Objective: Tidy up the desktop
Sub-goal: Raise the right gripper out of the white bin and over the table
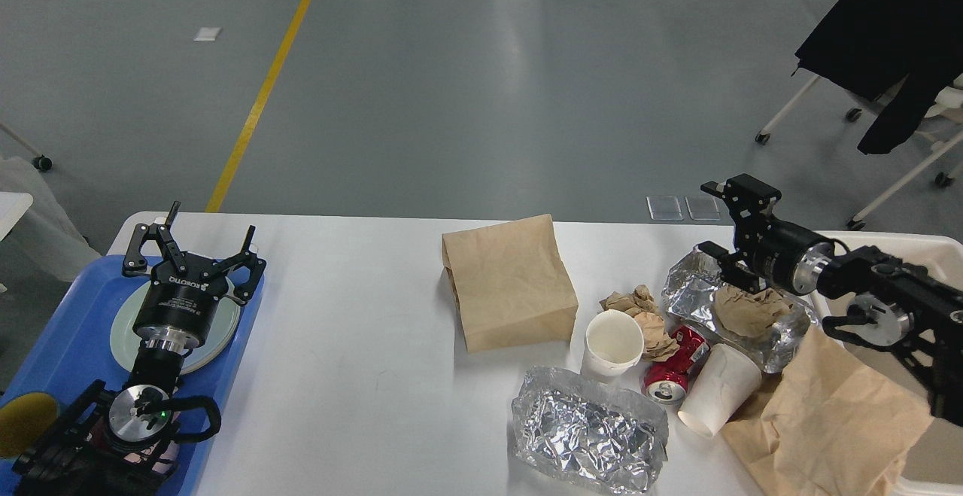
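Note:
The brown paper bag lies thin and has a kinked side edge. I expect the bag to crease across its middle when I lift it.
The white desktop carries litter on its right half: a brown paper bag, an upright white paper cup, a red can on its side, a tipped white cup, a foil wad near the front, crumpled brown paper, and a foil sheet holding a brown paper ball. My right gripper hovers open above that foil sheet, pointing left, holding nothing. On the left, my left gripper stands open and empty over the tray.
A blue tray with a pale plate hangs over the desktop's left edge. A cream-white bin stands at the right edge. A flat brown paper sheet lies at the front right. A chair with a black garment stands on the floor behind.

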Robot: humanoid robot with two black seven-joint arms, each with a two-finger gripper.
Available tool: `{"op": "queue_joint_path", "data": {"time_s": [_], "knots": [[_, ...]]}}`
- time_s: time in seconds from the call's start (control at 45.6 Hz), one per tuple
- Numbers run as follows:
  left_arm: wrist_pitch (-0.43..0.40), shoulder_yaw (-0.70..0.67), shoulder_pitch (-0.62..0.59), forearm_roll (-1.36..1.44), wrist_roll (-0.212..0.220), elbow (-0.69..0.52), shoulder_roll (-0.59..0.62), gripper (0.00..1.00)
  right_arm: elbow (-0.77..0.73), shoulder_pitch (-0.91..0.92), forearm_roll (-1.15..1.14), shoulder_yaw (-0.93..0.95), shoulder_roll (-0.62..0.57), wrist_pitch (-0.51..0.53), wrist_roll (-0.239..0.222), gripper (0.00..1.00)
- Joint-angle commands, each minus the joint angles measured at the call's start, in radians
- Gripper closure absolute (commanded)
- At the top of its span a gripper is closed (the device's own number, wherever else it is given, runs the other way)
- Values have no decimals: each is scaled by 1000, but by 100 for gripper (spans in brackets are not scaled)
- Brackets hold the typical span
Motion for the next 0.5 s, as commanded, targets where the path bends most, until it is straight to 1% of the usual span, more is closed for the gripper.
{"op": "queue_joint_path", "data": {"time_s": [0.0,0.11,0.175,0.219,0.285,0.329,0.351,0.417,0.482], "knots": [[0,0,0,0,0,1,0,3,-15,255,1,-437,-70,-1,-2,0],[0,0,0,0,0,1,0,3,-7,524,10,-873,-48,0,-2,0],[0,0,0,0,0,0,0,3,-1,684,36,-1109,19,2,-2,0],[0,0,0,0,0,0,0,3,1,762,73,-1253,71,22,-2,0],[0,0,0,2,0,1,0,3,4,857,154,-1433,131,97,-3,0],[0,0,0,0,0,0,0,3,13,908,177,-1528,179,161,-16,0],[0,0,0,0,0,0,0,3,28,966,180,-1600,223,219,-17,0],[0,0,0,2,0,1,0,3,89,1076,179,-1709,281,312,-17,0],[0,0,0,0,0,0,0,3,172,1161,180,-1760,315,368,-19,0]]}}
